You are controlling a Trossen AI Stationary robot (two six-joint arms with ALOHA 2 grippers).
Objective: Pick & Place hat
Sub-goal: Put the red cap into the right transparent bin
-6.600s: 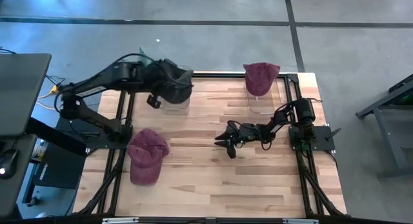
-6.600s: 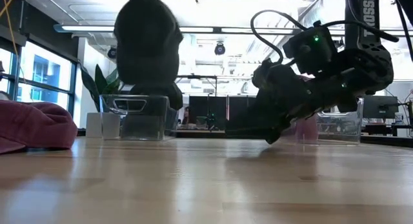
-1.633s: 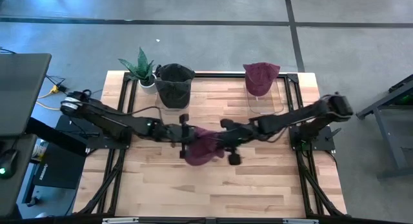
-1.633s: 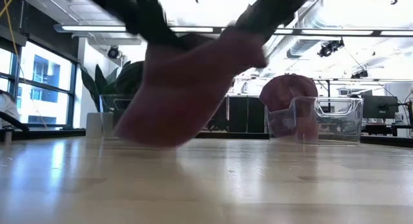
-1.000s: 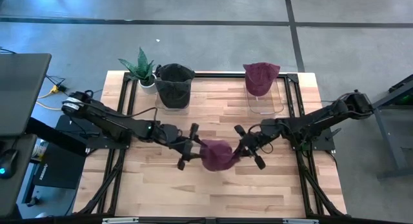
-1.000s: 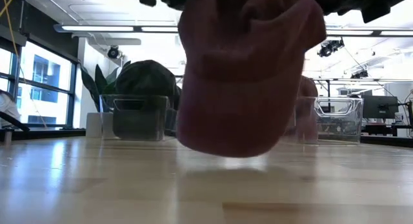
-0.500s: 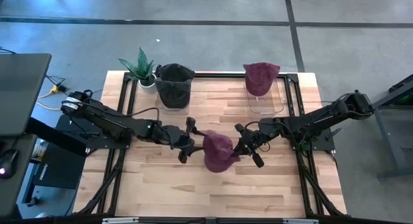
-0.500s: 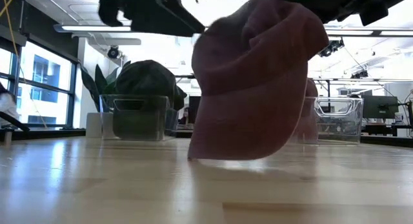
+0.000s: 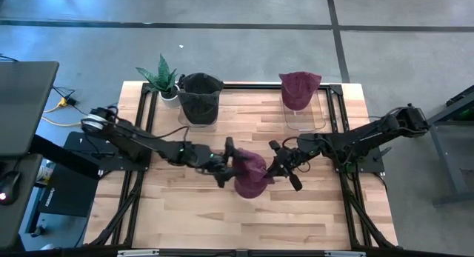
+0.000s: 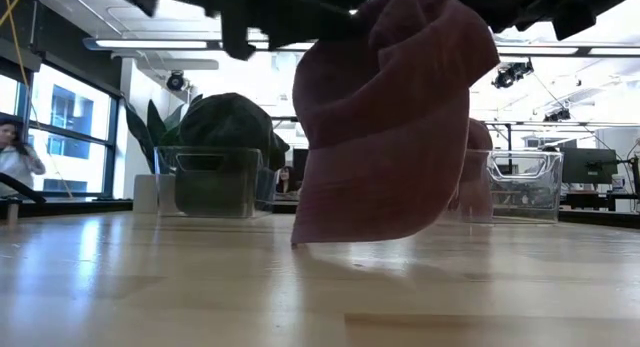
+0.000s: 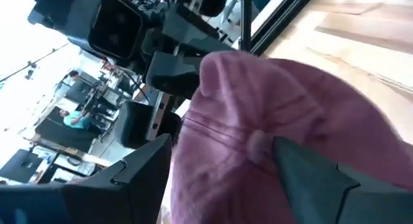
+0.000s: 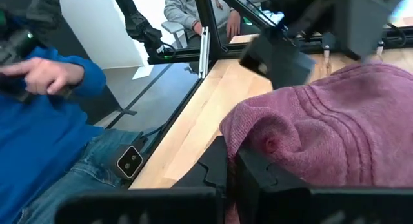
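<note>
My left gripper should hold the hat's top (image 9: pixel 252 167) and turn the hat square before my right gripper takes a new grip, because the hat's brim (image 10: pixel 375 195) hangs at a slant from where my right gripper pinches it.
A maroon hat (image 9: pixel 250 175) hangs over the middle of the table, and my right gripper (image 9: pixel 272 170) is shut on it from the right. My left gripper (image 9: pixel 231 162) has reached in from the left and is open. Its two fingers (image 11: pixel 139 169) stand on either side of the hat's crown (image 11: pixel 277 114). In the low view the hat (image 10: pixel 385 137) droops as a loose bag with its lower edge (image 10: pixel 300 242) close to the tabletop. Whether that edge rests on the table cannot be told. My left gripper stands open around the hat's crown; whether its fingers touch the cloth I cannot tell. My right gripper pinches a bunch of the crown's cloth (image 12: pixel 258 143) between its shut fingers, coming roughly level from the table's right side. The hat hangs slack below and beside the fingers.
At the far edge a dark hat sits on a clear container (image 9: pixel 200 94) and another maroon hat on a second clear container (image 9: pixel 299 90). A potted plant (image 9: pixel 161 75) stands at the far left corner. A person in a blue sleeve (image 12: pixel 51 108) sits beside the table.
My left gripper has let go of the hat's left side, drawn back a little, then moved right again until its fingers straddle the crown. The released side has dropped, so the hat now hangs from my right gripper alone, which has kept its place.
</note>
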